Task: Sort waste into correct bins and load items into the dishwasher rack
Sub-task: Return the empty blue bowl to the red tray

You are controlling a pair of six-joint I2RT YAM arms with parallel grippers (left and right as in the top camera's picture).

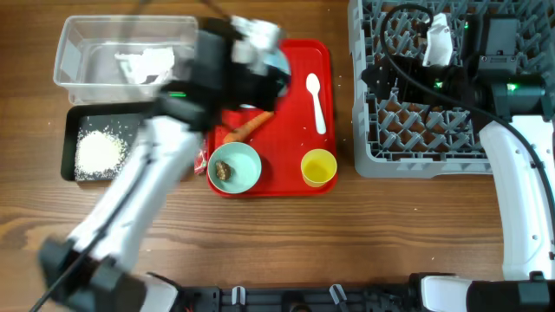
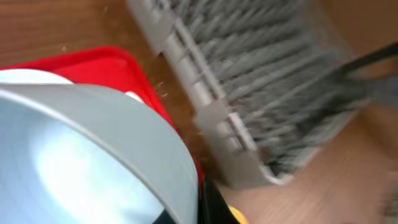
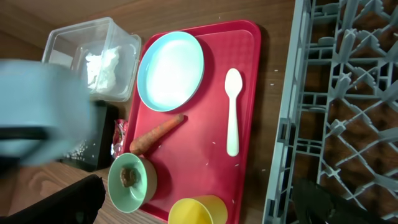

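The red tray has open room (image 1: 295, 124) next to the white spoon for the empty light-blue bowl (image 2: 93, 165). My left gripper goes on lowering the bowl until it sits there.
My left gripper (image 1: 256, 54) hangs blurred over the top of the red tray (image 1: 295, 130), shut on the rim of a light-blue bowl (image 2: 74, 155). This bowl is a blur (image 3: 37, 102) in the right wrist view. On the tray lie the plate (image 3: 171, 70), a carrot (image 1: 247, 127), the white spoon (image 1: 317, 102), a yellow cup (image 1: 318, 167) and a second bowl (image 1: 234, 167) holding a brown lump (image 3: 129, 177). My right gripper (image 1: 408, 65) stands open above the grey rack (image 1: 434, 147), empty.
A clear tub (image 1: 78, 48) at the back left holds a crumpled napkin (image 1: 146, 62). In front of it a black tray (image 1: 69, 143) holds white rice (image 1: 100, 152). A red wrapper (image 1: 201, 160) lies by the red tray's left edge.
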